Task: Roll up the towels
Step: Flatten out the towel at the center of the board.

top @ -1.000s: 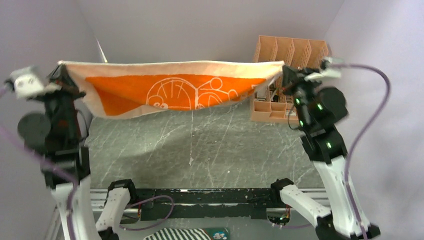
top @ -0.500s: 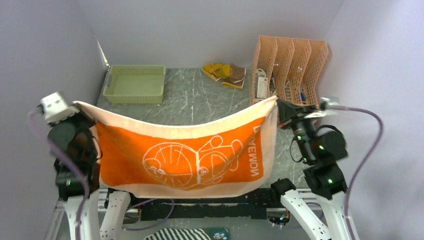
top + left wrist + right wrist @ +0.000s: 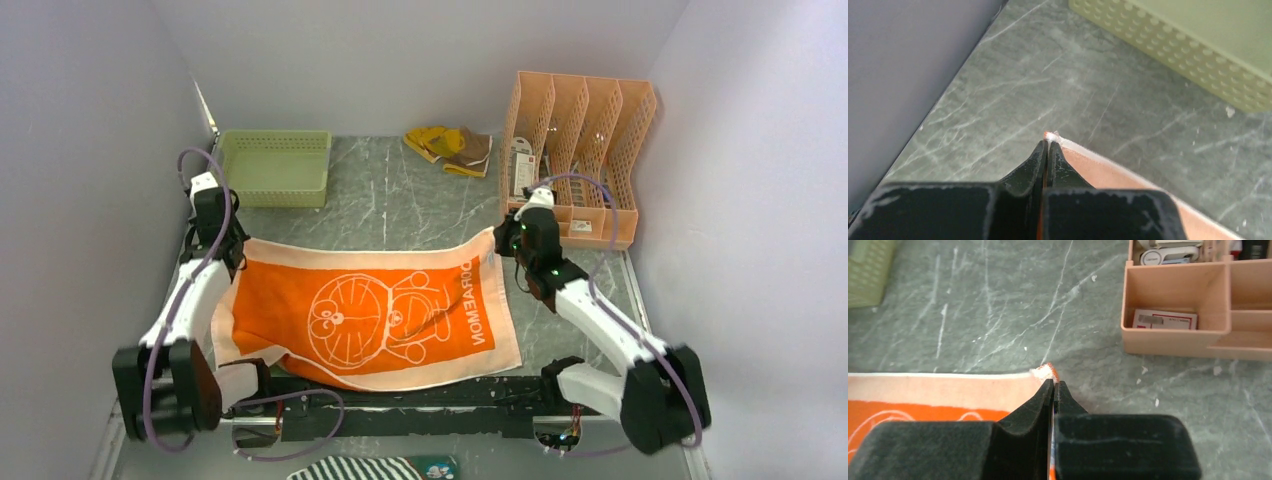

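The orange towel's near edge (image 3: 385, 387) is over the front rail, so my left gripper and my right gripper should pull its far edge (image 3: 370, 252) outward before the rolling starts.
The orange towel (image 3: 370, 315) with cream border and white cartoon cat is still in the air, coming down spread out over the table, its near edge over the front rail. My left gripper (image 3: 232, 243) is shut on its far left corner (image 3: 1052, 136). My right gripper (image 3: 500, 240) is shut on its far right corner (image 3: 1047, 372). Both corners are held above the table surface. The yellow towel (image 3: 450, 145) with brown print lies crumpled at the back of the table, apart from both grippers.
A green basket (image 3: 270, 167) stands at the back left, also in the left wrist view (image 3: 1188, 35). A peach file organizer (image 3: 580, 150) (image 3: 1193, 315) stands at the back right, close to my right gripper. A black-and-white striped cloth (image 3: 355, 468) lies below the front rail.
Both arms have lowered and carried the orange towel forward, from hanging stretched in the air to spread out just above the table. Both grippers still hold its far corners.
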